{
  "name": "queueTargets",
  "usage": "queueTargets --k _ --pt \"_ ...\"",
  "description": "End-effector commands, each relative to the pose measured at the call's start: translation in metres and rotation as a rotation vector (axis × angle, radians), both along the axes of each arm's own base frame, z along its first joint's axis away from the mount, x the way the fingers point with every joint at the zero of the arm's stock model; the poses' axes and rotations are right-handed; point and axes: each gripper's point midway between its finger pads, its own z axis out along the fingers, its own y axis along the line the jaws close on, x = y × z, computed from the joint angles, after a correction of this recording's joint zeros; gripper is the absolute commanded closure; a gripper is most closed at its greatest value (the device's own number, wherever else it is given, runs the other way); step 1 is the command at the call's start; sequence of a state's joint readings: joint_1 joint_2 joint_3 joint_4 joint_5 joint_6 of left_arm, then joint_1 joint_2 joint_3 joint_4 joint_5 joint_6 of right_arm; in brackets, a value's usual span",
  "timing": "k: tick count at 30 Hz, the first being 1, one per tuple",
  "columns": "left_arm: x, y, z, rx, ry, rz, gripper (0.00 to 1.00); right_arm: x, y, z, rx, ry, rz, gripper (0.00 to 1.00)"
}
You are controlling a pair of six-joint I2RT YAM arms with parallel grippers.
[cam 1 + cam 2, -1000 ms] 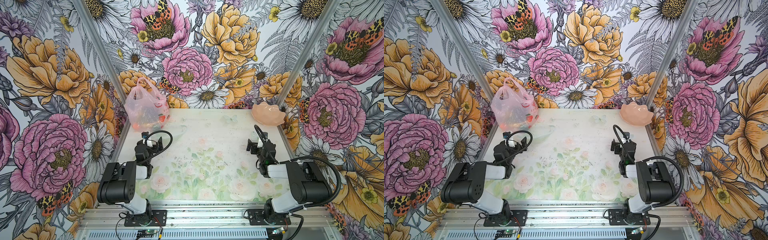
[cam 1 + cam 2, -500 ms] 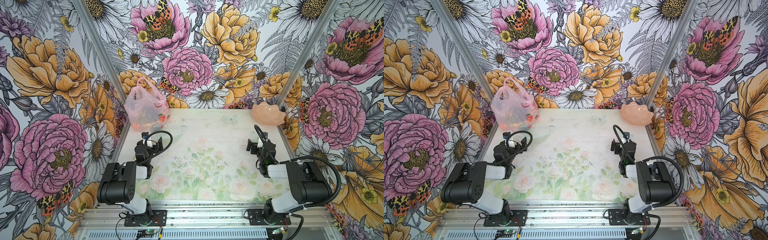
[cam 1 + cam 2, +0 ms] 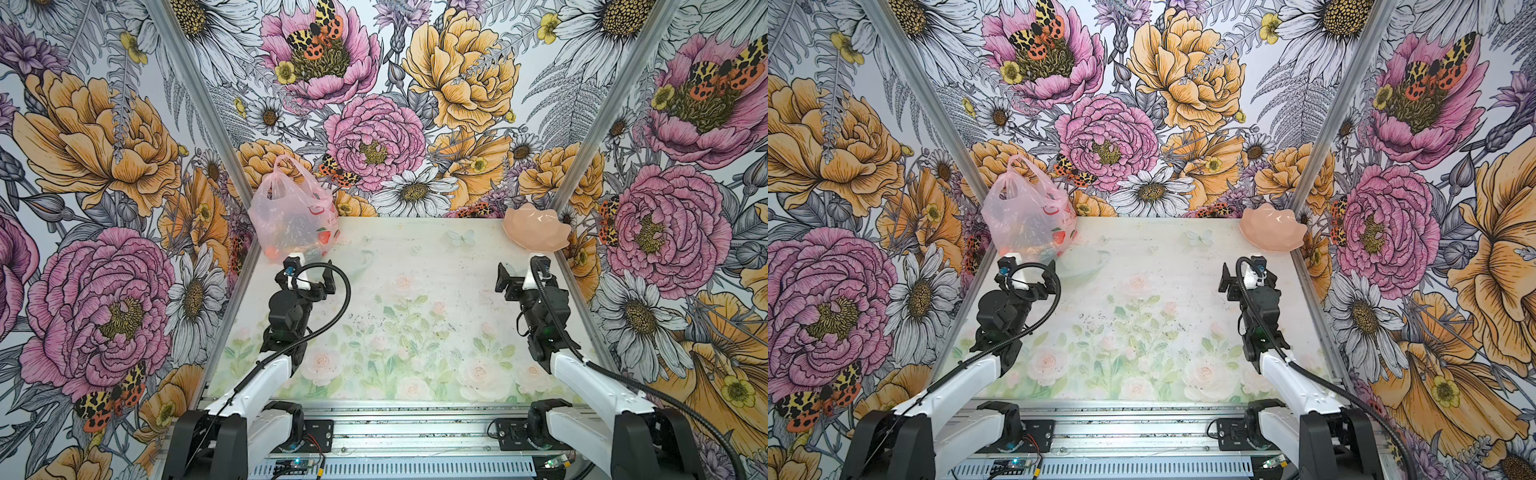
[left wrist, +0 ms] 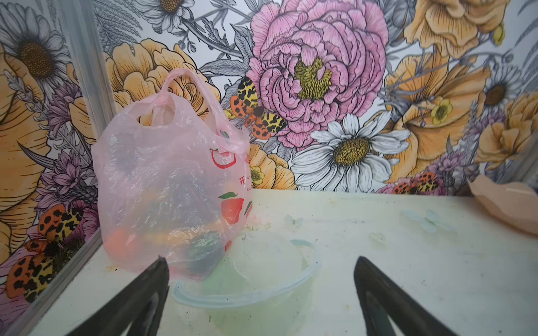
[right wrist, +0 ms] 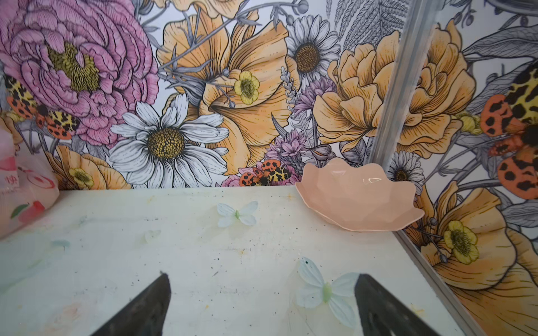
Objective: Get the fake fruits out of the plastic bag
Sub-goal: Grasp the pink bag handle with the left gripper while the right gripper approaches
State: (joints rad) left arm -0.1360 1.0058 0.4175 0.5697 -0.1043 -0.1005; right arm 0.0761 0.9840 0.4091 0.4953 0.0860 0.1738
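Observation:
The plastic bag (image 3: pixel 292 214) is in the table's far corner, away from the robot's right gripper, so the left gripper should pull the bag to the table's middle (image 3: pixel 400 288) before both grippers open it.
The plastic bag (image 3: pixel 291 212) (image 3: pixel 1027 214), translucent pink with red prints, stands upright in the far left corner with its handles up. Through it the fake fruits show only dimly in the left wrist view: an orange one (image 4: pixel 119 241) and a dark one (image 4: pixel 203 250) at the bottom; the rest I cannot make out. My left gripper (image 3: pixel 311 269) (image 4: pixel 261 261) hovers open just in front of the bag (image 4: pixel 163 180), touching nothing. On the right side my right gripper (image 3: pixel 521 270) (image 5: pixel 262 276) is open over bare table, with nothing between its fingers.
The clear bowl-like shape on the table by the bag's near side is only a flat print. In the far right corner stands a peach-pink scalloped bowl (image 3: pixel 536 228) (image 5: pixel 358 195). Floral walls close the table in on three sides.

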Motion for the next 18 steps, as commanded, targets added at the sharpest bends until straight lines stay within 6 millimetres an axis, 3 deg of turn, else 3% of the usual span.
queueTargets --k 1,5,9,15,18 --pt "-0.011 0.039 -0.013 -0.357 0.146 0.249 0.01 -0.020 -0.011 0.021 0.256 0.008 -0.063 0.00" --pt "-0.030 0.066 -0.049 -0.604 0.267 0.342 0.01 -0.051 -0.020 0.036 0.452 -0.091 -0.036 0.01" --pt "-0.022 0.063 -0.033 -0.678 0.148 0.177 0.01 -0.060 -0.020 0.049 0.483 -0.124 0.018 0.00" --pt "0.028 0.037 -0.017 -0.537 0.231 0.150 0.01 -0.036 -0.002 0.044 0.467 0.019 0.117 0.01" --pt "0.064 0.026 -0.009 -0.493 0.230 0.211 0.01 -0.026 0.011 0.038 0.425 0.070 0.144 0.01"
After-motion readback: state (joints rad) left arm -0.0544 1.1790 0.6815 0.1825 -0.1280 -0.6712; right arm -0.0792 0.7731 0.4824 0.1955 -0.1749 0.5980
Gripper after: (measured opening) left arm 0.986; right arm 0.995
